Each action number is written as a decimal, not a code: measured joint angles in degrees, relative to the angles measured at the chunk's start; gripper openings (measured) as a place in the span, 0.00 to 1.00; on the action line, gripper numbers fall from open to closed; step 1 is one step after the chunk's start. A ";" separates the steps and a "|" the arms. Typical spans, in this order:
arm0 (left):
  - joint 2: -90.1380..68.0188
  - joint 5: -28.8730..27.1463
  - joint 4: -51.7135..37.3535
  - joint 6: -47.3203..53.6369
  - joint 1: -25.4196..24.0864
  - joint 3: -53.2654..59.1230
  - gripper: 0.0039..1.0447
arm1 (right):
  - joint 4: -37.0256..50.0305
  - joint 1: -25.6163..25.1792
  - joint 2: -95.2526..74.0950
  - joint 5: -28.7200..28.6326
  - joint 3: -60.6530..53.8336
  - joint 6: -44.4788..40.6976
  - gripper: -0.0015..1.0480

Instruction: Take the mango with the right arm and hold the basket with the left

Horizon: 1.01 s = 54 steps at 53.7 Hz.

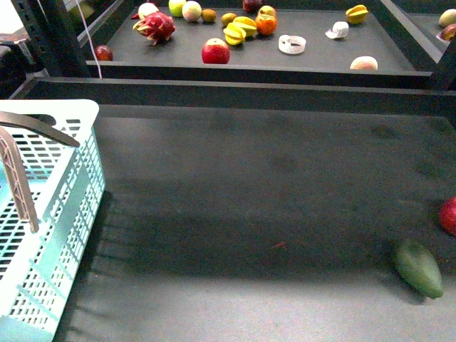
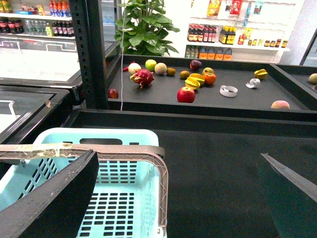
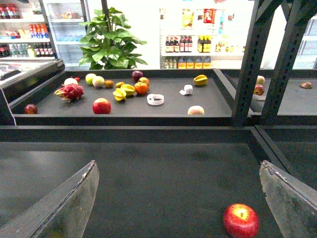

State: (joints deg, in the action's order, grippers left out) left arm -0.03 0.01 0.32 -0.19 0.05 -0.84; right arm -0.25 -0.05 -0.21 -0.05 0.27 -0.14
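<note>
The pale aqua basket (image 1: 63,187) will hang below the raised handle's end (image 1: 33,222) with its opening up when the robot lifts, because that end is fixed at the basket's side.
The pale aqua basket (image 1: 68,182) stands at the near left of the dark table, with its brown-grey ribbed handle (image 1: 20,182) raised. In the left wrist view the basket (image 2: 119,135) lies below my left gripper (image 2: 178,154), which is open and empty above the handle (image 2: 161,171) on the basket's table-side rim. My right gripper (image 3: 178,163) is open and empty over the table. The mango is the dark green oval fruit at the near right. Neither gripper shows in the front view.
A dark green oval fruit (image 1: 419,268) and a red apple (image 1: 449,215) lie at the near right; the apple (image 3: 240,220) sits between my right fingers, near one. The back shelf (image 1: 320,60) holds a dragon fruit (image 1: 157,26), a red apple (image 1: 215,51), star fruits (image 1: 235,33) and other fruit.
</note>
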 joint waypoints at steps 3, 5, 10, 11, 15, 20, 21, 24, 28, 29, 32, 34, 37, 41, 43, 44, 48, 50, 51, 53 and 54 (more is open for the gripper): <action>0.00 0.02 0.00 -0.02 0.00 0.00 0.95 | 0.00 0.00 0.00 0.00 0.00 0.00 0.92; 0.00 0.02 0.00 0.00 0.00 0.00 0.95 | 0.00 0.00 0.00 0.00 0.00 0.00 0.92; 0.00 0.02 0.00 0.00 0.00 0.00 0.95 | 0.00 0.00 0.00 0.00 0.00 0.00 0.92; 0.00 0.02 0.00 0.00 0.00 0.00 0.95 | 0.00 0.00 0.00 0.00 0.00 0.00 0.92; 0.00 0.02 0.00 0.00 0.00 0.00 0.95 | 0.00 0.00 0.00 0.00 0.00 0.00 0.92; 0.00 0.00 0.00 0.00 0.00 0.00 0.95 | 0.00 0.00 0.00 0.00 0.00 0.00 0.92; 0.00 0.02 0.00 0.00 0.00 0.00 0.95 | 0.00 0.00 0.00 0.00 0.00 0.00 0.92; 0.00 0.00 0.00 0.00 0.00 0.00 0.95 | 0.00 0.00 0.00 0.00 0.00 0.00 0.92; 0.00 0.00 0.00 0.00 0.00 0.00 0.95 | 0.00 0.00 0.00 0.00 0.00 0.00 0.92; 0.00 0.02 0.00 0.00 0.00 0.00 0.95 | 0.00 0.00 0.00 0.00 0.00 0.00 0.92; 0.00 0.00 0.00 0.00 0.00 0.00 0.95 | 0.00 0.00 0.00 0.00 0.00 0.00 0.92; 0.00 0.00 0.00 0.00 0.00 0.00 0.95 | 0.00 0.00 0.00 0.00 0.00 0.00 0.92; 0.00 0.02 0.00 0.00 0.00 0.00 0.95 | 0.00 0.00 0.00 0.00 0.00 0.00 0.92; 0.00 0.00 0.00 0.00 0.00 0.00 0.95 | 0.00 0.00 0.00 0.00 0.00 0.00 0.92; 0.00 0.00 0.00 0.00 0.00 0.00 0.95 | 0.00 0.00 0.00 0.00 0.00 0.00 0.92; 0.00 0.02 0.00 0.00 0.00 0.00 0.95 | 0.00 0.00 0.00 0.00 0.00 0.00 0.92; 0.00 0.00 0.00 0.00 0.00 0.00 0.95 | 0.00 0.00 0.00 0.00 0.00 0.00 0.92; 0.00 0.00 0.00 0.00 0.00 0.00 0.95 | 0.00 0.00 0.00 0.00 0.00 0.00 0.92; 0.00 0.02 0.00 0.00 0.00 0.00 0.95 | 0.00 0.00 0.00 0.00 0.00 0.00 0.92; 0.00 0.00 0.00 0.00 0.00 0.00 0.95 | 0.00 0.00 0.00 0.00 0.00 0.00 0.92; 0.00 0.00 0.00 0.00 0.00 0.00 0.95 | 0.00 0.00 0.00 0.00 0.00 0.00 0.92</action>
State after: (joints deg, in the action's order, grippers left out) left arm -0.03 0.01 0.32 -0.19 0.05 -0.84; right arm -0.25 -0.05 -0.21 -0.05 0.27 -0.14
